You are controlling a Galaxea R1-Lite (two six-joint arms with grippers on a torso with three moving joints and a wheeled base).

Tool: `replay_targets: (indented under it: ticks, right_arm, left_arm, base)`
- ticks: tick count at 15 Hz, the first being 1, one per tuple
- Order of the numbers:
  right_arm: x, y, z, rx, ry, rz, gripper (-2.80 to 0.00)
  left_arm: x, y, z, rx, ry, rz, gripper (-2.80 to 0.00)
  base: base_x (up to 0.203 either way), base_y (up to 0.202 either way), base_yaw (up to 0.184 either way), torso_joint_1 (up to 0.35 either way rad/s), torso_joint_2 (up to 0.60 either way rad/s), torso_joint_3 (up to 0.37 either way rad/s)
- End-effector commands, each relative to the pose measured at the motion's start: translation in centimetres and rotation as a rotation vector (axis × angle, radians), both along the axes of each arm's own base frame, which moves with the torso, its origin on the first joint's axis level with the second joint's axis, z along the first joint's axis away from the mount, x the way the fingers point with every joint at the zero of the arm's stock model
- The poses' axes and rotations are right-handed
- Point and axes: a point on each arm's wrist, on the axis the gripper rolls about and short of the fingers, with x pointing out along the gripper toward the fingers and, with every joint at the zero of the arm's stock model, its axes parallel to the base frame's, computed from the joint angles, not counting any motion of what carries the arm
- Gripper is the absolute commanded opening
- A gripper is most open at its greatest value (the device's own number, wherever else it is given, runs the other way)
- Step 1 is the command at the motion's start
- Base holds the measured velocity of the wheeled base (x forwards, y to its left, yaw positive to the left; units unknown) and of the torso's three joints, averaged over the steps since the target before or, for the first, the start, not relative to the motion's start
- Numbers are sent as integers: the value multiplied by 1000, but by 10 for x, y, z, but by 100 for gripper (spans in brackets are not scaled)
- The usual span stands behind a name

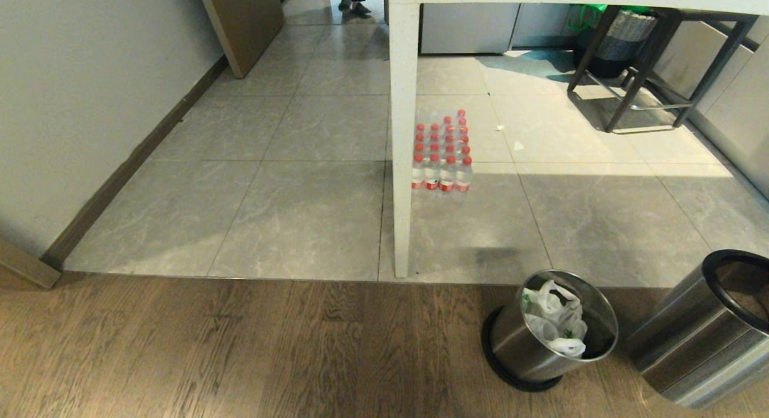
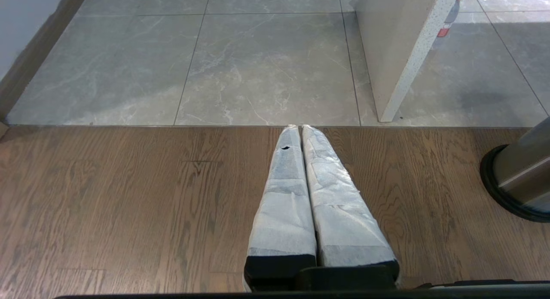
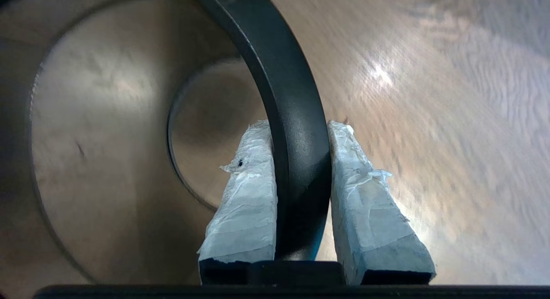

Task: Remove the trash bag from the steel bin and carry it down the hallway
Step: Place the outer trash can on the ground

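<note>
The steel sleeve is clear of the steel bin over open wooden floor, so my right gripper should keep bringing it down until it stands, then let go.
The steel bin, with a black base, stands on the wooden floor at the lower right with its top open. The white trash bag with green print lies crumpled inside it. Right of it leans a wider steel sleeve with a black rim ring. My right gripper is shut on that ring, one finger inside the hollow sleeve and one outside; this gripper is outside the head view. My left gripper is shut and empty above the wood floor, left of the bin's base. The hallway runs off at the far left.
A white table leg stands ahead, with a pack of red-capped water bottles beside it. A dark stool frame and a dark bin are at the far right. A brown door and a person's feet are in the hallway.
</note>
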Motion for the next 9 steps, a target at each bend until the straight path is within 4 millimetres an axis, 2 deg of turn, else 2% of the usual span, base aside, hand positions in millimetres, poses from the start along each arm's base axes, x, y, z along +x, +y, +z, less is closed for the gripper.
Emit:
replay_targets:
  ticks: [1, 5, 9]
  right_arm:
    - [4, -6, -36, 45, 40, 9, -280]
    - [10, -15, -74, -9, 49, 43, -280]
    - [18, -20, -97, -5, 51, 52, -280]
  left_arm:
    - [0, 0, 0, -1, 0, 0, -280]
    - [0, 0, 0, -1, 0, 0, -280]
    - [0, 0, 0, -1, 0, 0, -280]
  base:
    - [0, 0, 0, 0, 0, 0]
    - [0, 0, 0, 0, 0, 0]
    - [0, 0, 0, 0, 0, 0]
